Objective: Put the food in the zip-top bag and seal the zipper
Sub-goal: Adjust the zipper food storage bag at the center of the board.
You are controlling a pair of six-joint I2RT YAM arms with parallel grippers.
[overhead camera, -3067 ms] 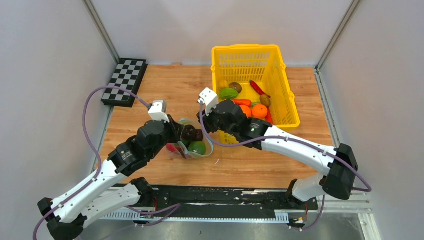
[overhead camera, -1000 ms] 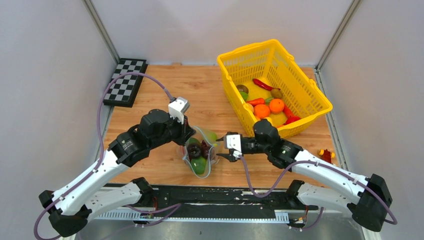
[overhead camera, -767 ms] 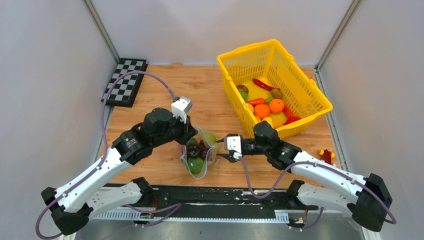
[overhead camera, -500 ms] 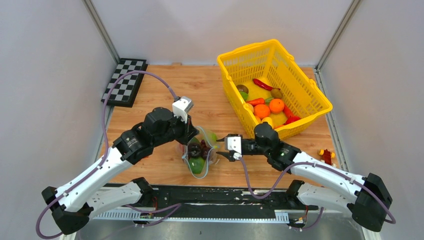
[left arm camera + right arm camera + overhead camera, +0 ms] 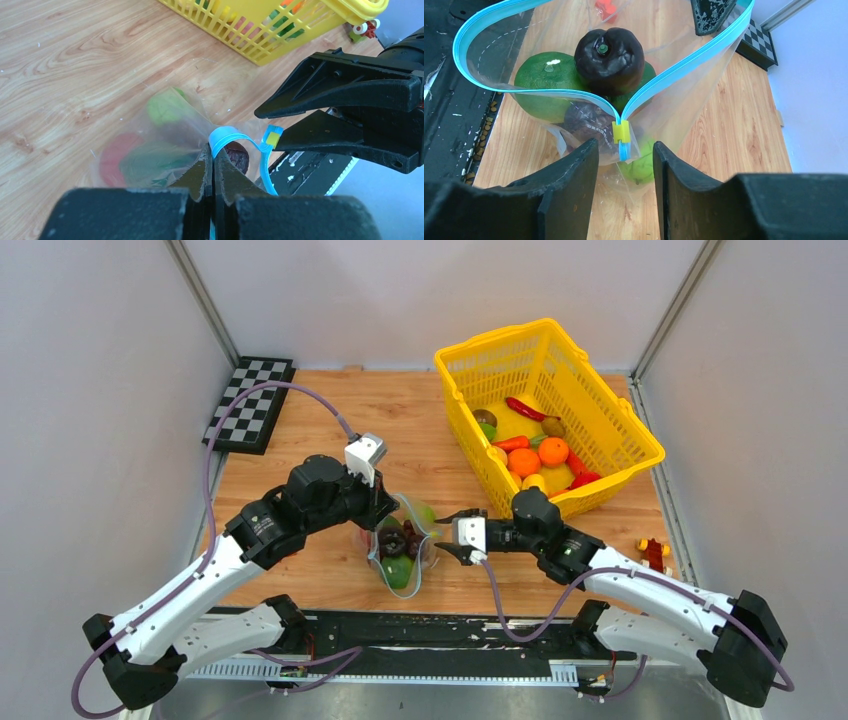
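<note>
The robot's left gripper has hold of just one side of the gaping zipper, so it should grab the zipper's end opposite the yellow slider and pull the zipper straight.
The clear zip-top bag hangs at the table's near middle. Inside it are a dark purple fruit, a green fruit and other food. Its mouth gapes, with the teal zipper spread in a loop. My left gripper is shut on the zipper strip at the bag's left end. From the right, my right gripper stands open, and the yellow slider sits just ahead of its tips, untouched. The top view shows the left gripper and right gripper flanking the bag.
A yellow mesh basket with oranges, peppers and other food stands skewed at the back right. A chessboard lies at the back left. A small red item lies at the right edge. The black rail runs along the near edge.
Since three seconds ago the basket has turned and slid right, and the right arm came from the basket to the bag's right side. In the last second the right jaws narrowed slightly.
</note>
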